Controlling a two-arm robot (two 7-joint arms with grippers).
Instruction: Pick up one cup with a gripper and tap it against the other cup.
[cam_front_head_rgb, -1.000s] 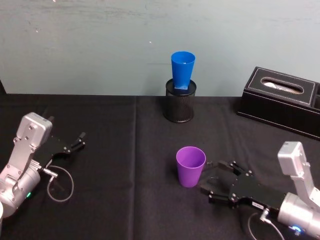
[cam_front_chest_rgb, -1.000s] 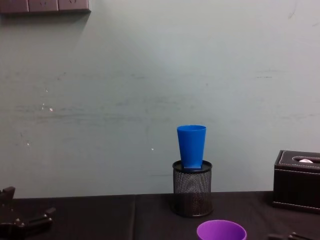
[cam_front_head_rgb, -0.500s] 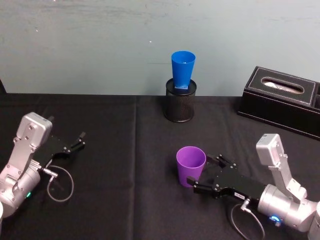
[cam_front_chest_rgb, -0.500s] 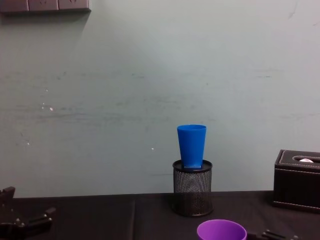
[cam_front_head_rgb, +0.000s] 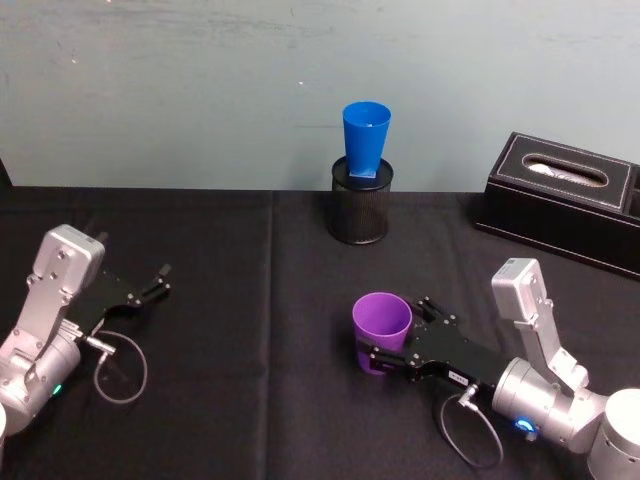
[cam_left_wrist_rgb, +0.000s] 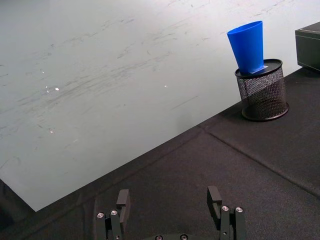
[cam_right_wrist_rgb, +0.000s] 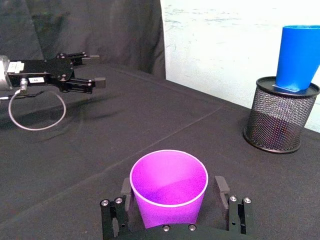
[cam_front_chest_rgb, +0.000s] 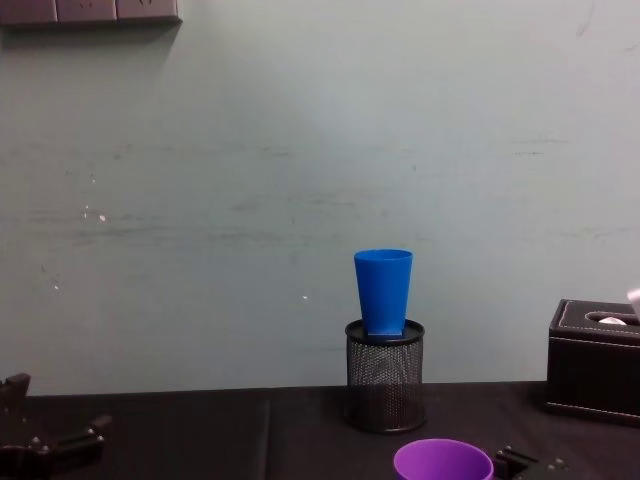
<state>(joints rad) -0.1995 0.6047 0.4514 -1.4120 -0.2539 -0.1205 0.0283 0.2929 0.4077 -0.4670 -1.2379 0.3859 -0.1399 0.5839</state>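
Observation:
My gripper will tap the blue cup (cam_front_chest_rgb: 383, 290), and the blue cup should stay upright, because its base sits on a pale patch atop the holder (cam_front_chest_rgb: 384, 333).
The purple cup (cam_front_head_rgb: 382, 328) stands upright on the black tablecloth, mouth up. My right gripper (cam_front_head_rgb: 400, 335) is open with one finger on each side of the cup's lower body. In the right wrist view the purple cup (cam_right_wrist_rgb: 169, 187) sits between the two fingers (cam_right_wrist_rgb: 116, 215) with a small gap on each side. The blue cup (cam_front_head_rgb: 366, 138) (cam_front_chest_rgb: 383, 290) stands upright on the flat closed top of a black wire-mesh holder (cam_front_head_rgb: 360, 212) at the back of the table. My left gripper (cam_front_head_rgb: 155, 283) rests open at the left.
A black tissue box (cam_front_head_rgb: 565, 205) stands at the back right. A loose cable loop (cam_front_head_rgb: 120, 368) lies by the left arm. The table's far edge meets a pale wall just behind the holder (cam_front_chest_rgb: 385, 385).
My right gripper has moved forward and left along the table until its fingers flank the purple cup. The cups and the left arm have stayed put.

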